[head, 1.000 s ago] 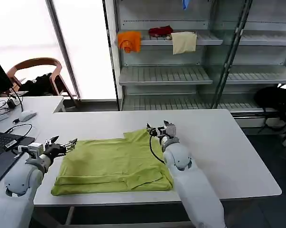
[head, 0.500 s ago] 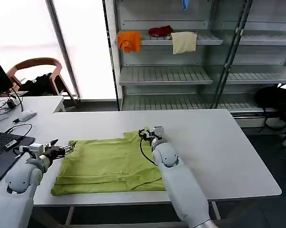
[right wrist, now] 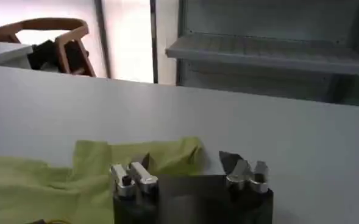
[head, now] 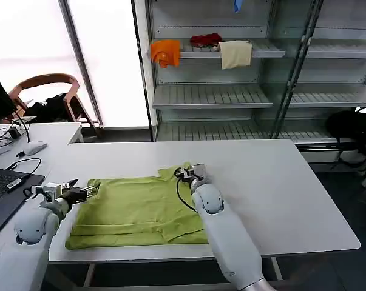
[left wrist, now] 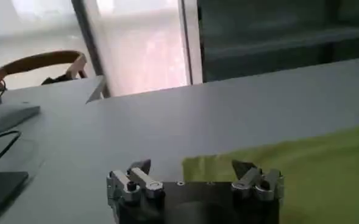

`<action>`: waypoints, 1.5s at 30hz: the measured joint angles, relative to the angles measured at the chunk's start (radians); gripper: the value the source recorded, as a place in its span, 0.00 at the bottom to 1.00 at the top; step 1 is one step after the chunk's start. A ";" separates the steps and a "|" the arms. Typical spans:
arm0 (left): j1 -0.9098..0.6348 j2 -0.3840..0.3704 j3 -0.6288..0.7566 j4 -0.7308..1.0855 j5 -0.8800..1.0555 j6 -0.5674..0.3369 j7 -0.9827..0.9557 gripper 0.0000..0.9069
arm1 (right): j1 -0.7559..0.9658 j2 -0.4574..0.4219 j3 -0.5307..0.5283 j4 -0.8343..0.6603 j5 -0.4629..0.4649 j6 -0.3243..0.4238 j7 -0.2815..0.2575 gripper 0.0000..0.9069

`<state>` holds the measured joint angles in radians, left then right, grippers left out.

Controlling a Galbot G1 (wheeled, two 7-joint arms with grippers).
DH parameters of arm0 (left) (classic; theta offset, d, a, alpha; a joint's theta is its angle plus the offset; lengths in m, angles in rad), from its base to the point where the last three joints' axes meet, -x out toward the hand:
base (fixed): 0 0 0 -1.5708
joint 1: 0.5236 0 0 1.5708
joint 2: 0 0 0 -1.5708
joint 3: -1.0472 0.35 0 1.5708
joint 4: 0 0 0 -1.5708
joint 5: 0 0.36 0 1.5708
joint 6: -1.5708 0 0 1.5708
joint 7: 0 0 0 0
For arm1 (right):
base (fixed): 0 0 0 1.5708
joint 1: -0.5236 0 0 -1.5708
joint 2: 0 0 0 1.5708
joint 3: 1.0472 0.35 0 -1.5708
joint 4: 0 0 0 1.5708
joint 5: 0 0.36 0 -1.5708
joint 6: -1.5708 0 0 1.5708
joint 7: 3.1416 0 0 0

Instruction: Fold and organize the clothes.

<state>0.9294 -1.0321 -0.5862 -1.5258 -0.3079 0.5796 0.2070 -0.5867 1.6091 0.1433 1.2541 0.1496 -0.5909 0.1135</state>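
The front fold (head: pixel 119 230) is lying flat. It should stay where it is while the T-shirt's far edge (head: pixel 132 180) folds over toward it as I pull the corners.
The lime yellow-green T-shirt (head: pixel 134 209) lies flat on the white table (head: pixel 280 188), with a fold along its front edge. My left gripper (head: pixel 88 190) hovers open at the shirt's far left corner, and that corner (left wrist: pixel 216 167) lies between its spread fingers. My right gripper (head: pixel 181 172) stands open over the far right corner, where the fabric (right wrist: pixel 167 155) bunches up between its fingertips. Neither gripper holds the cloth.
A laptop (head: pixel 0 194), cables and a mouse (head: pixel 34 147) sit at the table's left end. Behind the table stand metal shelves with an orange cloth (head: pixel 165 53), a red one and a cream cloth (head: pixel 235 53). A chair (head: pixel 46 97) stands at the back left.
My right gripper has slid left along the shirt's far edge to the raised corner. My left gripper has moved slightly right onto the shirt's left corner.
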 measured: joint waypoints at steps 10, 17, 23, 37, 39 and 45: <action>-0.021 -0.012 0.011 0.027 0.021 0.000 0.008 0.01 | -0.006 0.000 0.003 -0.015 -0.028 0.004 -0.019 0.09; -0.023 -0.022 0.013 0.033 0.024 0.000 0.017 0.01 | -0.014 0.000 0.000 -0.005 -0.031 0.004 -0.029 0.00; -0.025 -0.028 0.016 0.033 0.026 -0.001 0.031 0.00 | -0.022 0.000 -0.003 0.008 -0.029 0.003 -0.030 0.00; -0.041 -0.041 0.013 0.032 0.018 -0.011 0.026 0.68 | -0.040 0.000 -0.012 0.066 0.016 0.000 -0.013 0.00; -0.041 -0.039 0.010 0.030 0.014 -0.013 0.023 1.00 | -0.041 0.000 -0.012 0.071 0.019 0.000 -0.013 0.00; -0.042 -0.042 0.015 0.038 0.036 -0.015 0.023 1.00 | -0.046 -0.008 -0.012 0.084 0.021 0.001 -0.013 0.00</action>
<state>0.8876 -1.0745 -0.5712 -1.4876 -0.2718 0.5650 0.2296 -0.6327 1.6013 0.1316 1.3384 0.1710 -0.5894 0.1001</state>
